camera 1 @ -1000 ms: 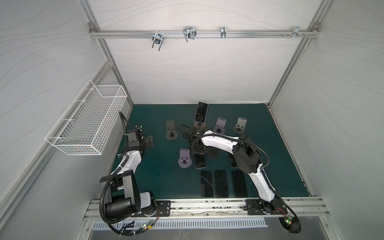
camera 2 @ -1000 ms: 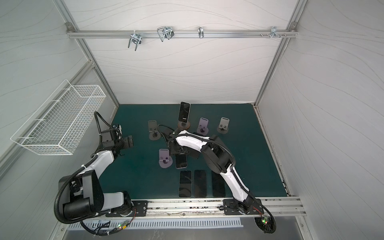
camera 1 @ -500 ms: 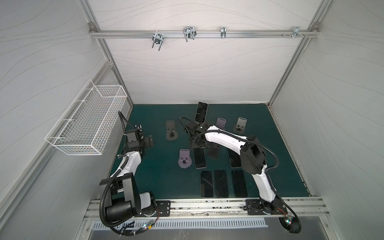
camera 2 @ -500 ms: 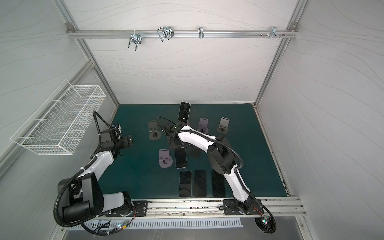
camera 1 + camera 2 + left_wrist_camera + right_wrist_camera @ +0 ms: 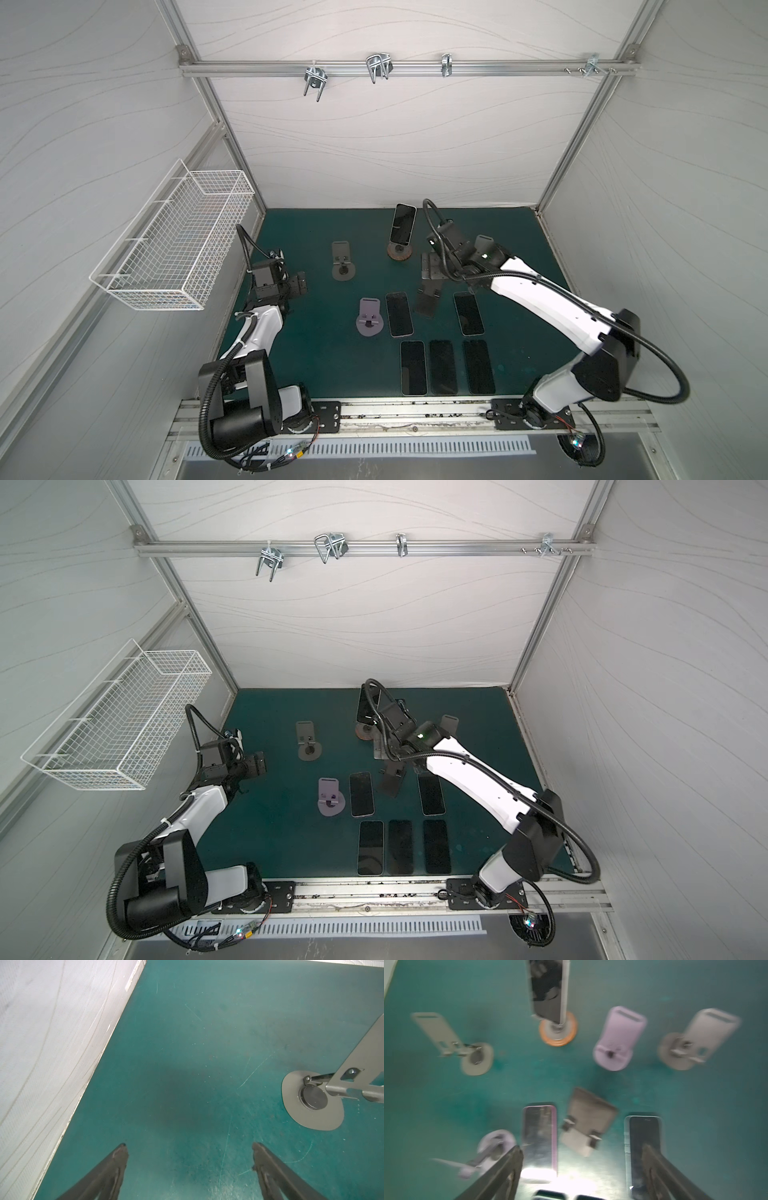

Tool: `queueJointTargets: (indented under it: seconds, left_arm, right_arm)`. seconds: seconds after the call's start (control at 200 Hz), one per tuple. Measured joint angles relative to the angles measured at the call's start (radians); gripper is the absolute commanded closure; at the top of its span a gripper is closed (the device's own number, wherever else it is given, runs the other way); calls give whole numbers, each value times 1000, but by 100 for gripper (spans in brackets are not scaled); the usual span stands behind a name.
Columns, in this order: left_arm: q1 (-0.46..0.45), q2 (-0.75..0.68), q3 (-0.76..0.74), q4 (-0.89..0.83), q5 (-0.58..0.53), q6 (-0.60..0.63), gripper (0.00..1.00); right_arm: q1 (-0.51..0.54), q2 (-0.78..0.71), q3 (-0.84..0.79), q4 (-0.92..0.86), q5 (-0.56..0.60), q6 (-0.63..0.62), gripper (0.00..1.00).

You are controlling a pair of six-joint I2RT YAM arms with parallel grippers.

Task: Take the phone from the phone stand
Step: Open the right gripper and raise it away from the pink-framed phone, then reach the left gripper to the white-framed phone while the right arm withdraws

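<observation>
My right gripper hangs over the purple stand (image 5: 620, 1034) next to the phone. Next, I pull my right gripper back and take hold of the phone's upper part (image 5: 405, 213) with my left gripper.
The phone (image 5: 403, 227) stands upright, dark screen forward, in a phone stand with an orange round base (image 5: 399, 252) at the back middle of the green mat; the right wrist view shows the phone (image 5: 548, 991) and the base (image 5: 558, 1031) too. My right gripper (image 5: 432, 269) hangs open above the mat, to the right of and a little nearer than that stand, with nothing between its fingers (image 5: 512, 1167). In a top view its arm and cable partly cover the phone (image 5: 362, 707). My left gripper (image 5: 300, 284) is open over bare mat at the left, empty in the left wrist view (image 5: 189, 1145).
Several phones lie flat, among them a pink-edged one (image 5: 399, 313) and a row of three near the front (image 5: 443, 368). Empty stands: grey (image 5: 343, 266), purple (image 5: 369, 318), a flat dark one (image 5: 428, 300), a purple one (image 5: 618, 1039) and a grey one (image 5: 695, 1041). A wire basket (image 5: 178, 241) hangs on the left wall.
My right gripper has opened, leaving the pink-edged phone flat beside the near purple stand, and has risen and swung back to the right. The left arm has hardly moved.
</observation>
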Motion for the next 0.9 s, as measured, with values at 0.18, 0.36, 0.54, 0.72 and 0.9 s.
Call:
queueJointTargets:
  seconds: [0.18, 0.36, 0.54, 0.72, 0.9]
  left_arm:
    - [0, 0, 0, -16, 21, 17, 5]
    - [0, 0, 0, -34, 42, 35, 6]
    - [0, 0, 0, -48, 58, 44, 6]
    - [0, 0, 10, -86, 94, 63, 6]
    - [-2, 0, 116, -212, 187, 104, 6]
  right_arm:
    - [-167, -224, -283, 172, -10, -40, 2]
    - [-345, -386, -558, 367, -35, -106, 1]
    - [-362, -436, -756, 586, 24, -229, 1]
    - [-397, -437, -868, 718, -13, -248, 1]
    - [-409, -434, -932, 841, -52, -279, 1]
